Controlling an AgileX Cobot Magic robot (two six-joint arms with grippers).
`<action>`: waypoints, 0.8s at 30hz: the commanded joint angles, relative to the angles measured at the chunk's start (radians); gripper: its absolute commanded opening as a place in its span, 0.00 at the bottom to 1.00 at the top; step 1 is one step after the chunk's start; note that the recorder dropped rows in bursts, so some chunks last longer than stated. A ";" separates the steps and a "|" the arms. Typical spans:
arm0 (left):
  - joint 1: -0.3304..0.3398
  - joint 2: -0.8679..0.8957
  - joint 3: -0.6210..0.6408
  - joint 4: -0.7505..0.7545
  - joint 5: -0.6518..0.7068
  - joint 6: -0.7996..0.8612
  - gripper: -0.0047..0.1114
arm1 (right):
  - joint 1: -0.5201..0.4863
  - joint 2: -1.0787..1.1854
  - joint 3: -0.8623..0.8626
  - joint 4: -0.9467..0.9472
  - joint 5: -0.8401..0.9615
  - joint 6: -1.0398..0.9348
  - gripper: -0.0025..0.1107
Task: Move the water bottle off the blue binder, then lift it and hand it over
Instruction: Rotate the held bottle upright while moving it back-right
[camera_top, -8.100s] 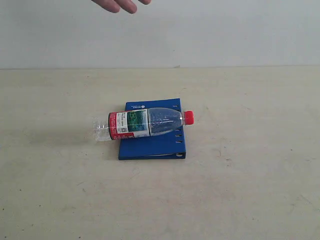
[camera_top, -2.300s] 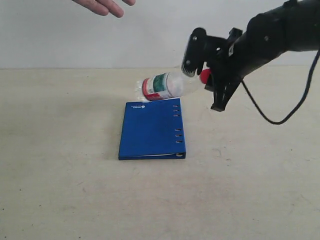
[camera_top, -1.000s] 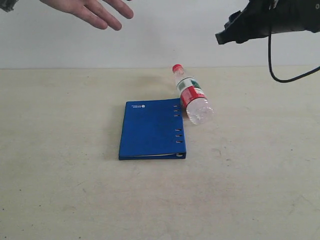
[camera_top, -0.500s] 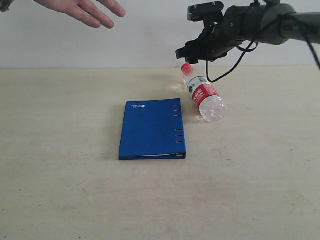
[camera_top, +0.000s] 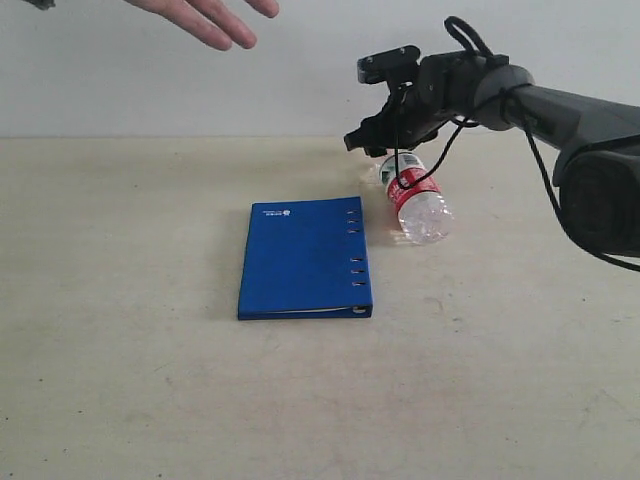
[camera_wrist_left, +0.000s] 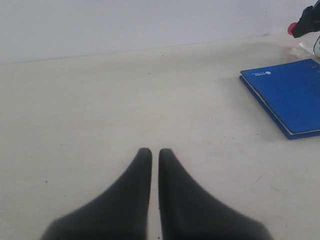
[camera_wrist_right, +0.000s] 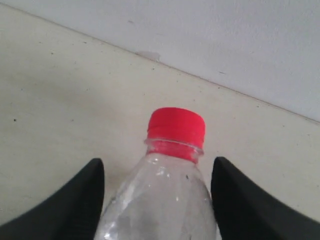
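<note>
I should use my right gripper to grip the bottle's neck (camera_wrist_right: 173, 149) and stand the bottle upright before I take the blue binder, because the water bottle (camera_top: 415, 198) lies on its side beside that binder.
The water bottle (camera_top: 418, 205) lies on its side on the table just right of the blue binder (camera_top: 305, 258), off it, with its cap end pointing away. My right gripper (camera_top: 385, 150) hangs low over that cap end. In the right wrist view the clear shoulder of the bottle (camera_wrist_right: 165, 200) and its red cap (camera_wrist_right: 176, 127) sit between the open fingers of my right gripper (camera_wrist_right: 158, 162), with a gap on each side. My left gripper (camera_wrist_left: 151, 152) is shut and empty above bare table, well away from the binder (camera_wrist_left: 290, 92).
A person's open hand (camera_top: 205, 18) reaches in at the upper left, above the table's far edge. A pale wall stands behind the table. A black cable (camera_top: 420, 165) from the right arm droops over the bottle.
The right gripper has come down and left from high up to straddle the bottle's cap end. The bottle has moved off the binder to its right side and turned so its cap points away. The hand has moved slightly.
</note>
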 joint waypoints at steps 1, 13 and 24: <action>-0.003 -0.003 0.003 -0.010 -0.003 0.003 0.08 | -0.004 0.016 -0.009 -0.027 -0.045 -0.005 0.37; -0.003 -0.003 0.003 -0.010 -0.003 0.003 0.08 | -0.004 -0.029 -0.009 -0.023 -0.077 -0.003 0.02; -0.003 -0.003 0.003 -0.010 -0.003 0.003 0.08 | -0.006 -0.163 -0.009 -0.086 -0.052 -0.003 0.02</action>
